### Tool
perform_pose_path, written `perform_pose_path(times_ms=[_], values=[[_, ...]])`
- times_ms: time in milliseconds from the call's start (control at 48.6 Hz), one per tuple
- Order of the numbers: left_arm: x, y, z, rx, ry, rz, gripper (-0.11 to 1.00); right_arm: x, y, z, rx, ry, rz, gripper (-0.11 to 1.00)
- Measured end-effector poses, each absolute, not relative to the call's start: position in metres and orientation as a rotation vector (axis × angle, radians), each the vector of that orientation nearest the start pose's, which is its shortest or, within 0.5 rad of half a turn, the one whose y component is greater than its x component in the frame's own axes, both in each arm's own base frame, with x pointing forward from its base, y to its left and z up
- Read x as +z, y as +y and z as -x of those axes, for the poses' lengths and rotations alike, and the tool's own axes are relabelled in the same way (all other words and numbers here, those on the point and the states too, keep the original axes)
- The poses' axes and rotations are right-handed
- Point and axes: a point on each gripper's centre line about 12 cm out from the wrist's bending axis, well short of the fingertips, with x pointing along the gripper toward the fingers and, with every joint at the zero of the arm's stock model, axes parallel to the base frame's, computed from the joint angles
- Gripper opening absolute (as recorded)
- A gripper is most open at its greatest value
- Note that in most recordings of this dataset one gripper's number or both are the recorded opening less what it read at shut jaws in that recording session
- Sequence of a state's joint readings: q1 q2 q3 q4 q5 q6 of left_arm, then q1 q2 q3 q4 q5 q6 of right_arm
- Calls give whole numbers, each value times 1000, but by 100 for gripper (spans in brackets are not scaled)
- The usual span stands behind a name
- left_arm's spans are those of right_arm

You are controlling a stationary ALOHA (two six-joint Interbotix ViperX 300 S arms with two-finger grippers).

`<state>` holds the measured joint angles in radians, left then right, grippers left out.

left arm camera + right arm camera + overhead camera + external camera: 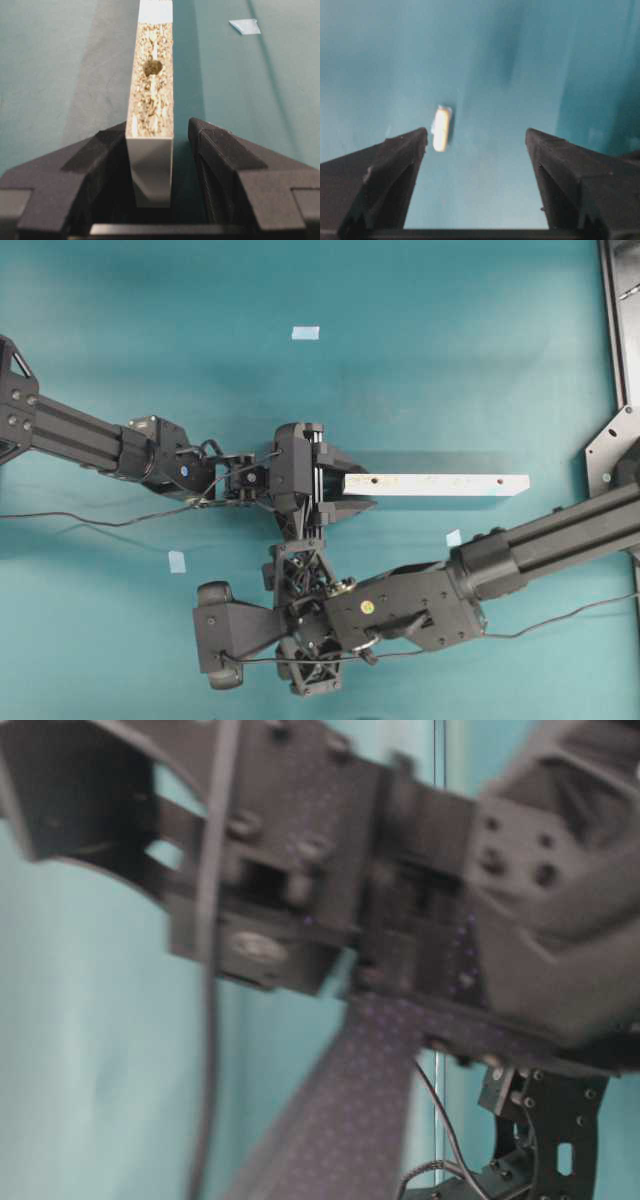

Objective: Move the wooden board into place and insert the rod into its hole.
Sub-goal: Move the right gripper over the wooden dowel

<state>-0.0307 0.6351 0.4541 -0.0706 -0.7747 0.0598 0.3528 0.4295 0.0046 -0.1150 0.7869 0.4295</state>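
Note:
A gap (182,155) can be seen on only one side of the wooden board (437,485), so the board's end will move that way when the robot's left gripper closes.
The wooden board (440,484) lies across the middle of the teal table on its narrow side, speckled chipboard side up; a dark hole (152,67) shows near its left end. My left gripper (362,485) straddles that end (152,125): the left finger touches the board, a gap shows beside the right finger, so it is open around it. My right gripper (303,625) points down at the table below the board and stands open (476,131). The rod (441,128), a short cream peg, lies on the table just beyond its left fingertip. The overhead view hides the rod under the arm.
Pale-blue tape scraps lie at the back (305,333), front left (177,561) and below the board (454,537). A black metal frame (620,320) runs along the right edge. The table-level view is filled by blurred arm parts (400,920).

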Motion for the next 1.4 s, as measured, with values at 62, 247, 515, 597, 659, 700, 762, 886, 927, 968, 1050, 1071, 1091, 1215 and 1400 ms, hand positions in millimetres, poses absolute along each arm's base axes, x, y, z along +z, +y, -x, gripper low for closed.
perform_pose_path(times_ms=[62,247,515,597,659,700,762,886,927,968,1050,1071,1091,1215,1400], values=[[31,-9,-477,17,316,-20,50,135,161,-466,21,1213,-53,85],[30,-8,-477,19,317,-22,50,124,166,-465,24,1242,-108,74],[31,-9,-477,17,316,-20,50,121,169,-468,31,1225,-139,64],[30,-9,-477,17,317,-22,50,119,170,-470,33,1215,-143,64],[31,-9,-477,17,316,-20,50,117,170,-470,32,1212,-148,64],[31,-9,-477,17,316,-20,50,116,170,-471,30,1212,-149,63],[30,-9,-477,17,317,-20,50,115,170,-470,26,1216,-155,63],[31,-9,-477,17,317,-20,50,111,170,-470,19,1223,-159,63],[31,-9,-477,17,316,-20,50,110,170,-470,17,1226,-160,63],[30,-9,-477,17,317,-22,50,109,169,-471,15,1226,-162,63],[30,-9,-477,17,317,-22,50,109,170,-470,15,1226,-163,62],[30,-9,-477,17,319,-22,50,109,170,-470,15,1226,-163,63],[30,-9,-477,17,317,-20,50,109,169,-470,14,1227,-163,63],[30,-9,-477,17,317,-20,50,109,170,-470,14,1227,-164,52],[31,-9,-477,17,317,-22,50,109,170,-470,14,1226,-162,31]])
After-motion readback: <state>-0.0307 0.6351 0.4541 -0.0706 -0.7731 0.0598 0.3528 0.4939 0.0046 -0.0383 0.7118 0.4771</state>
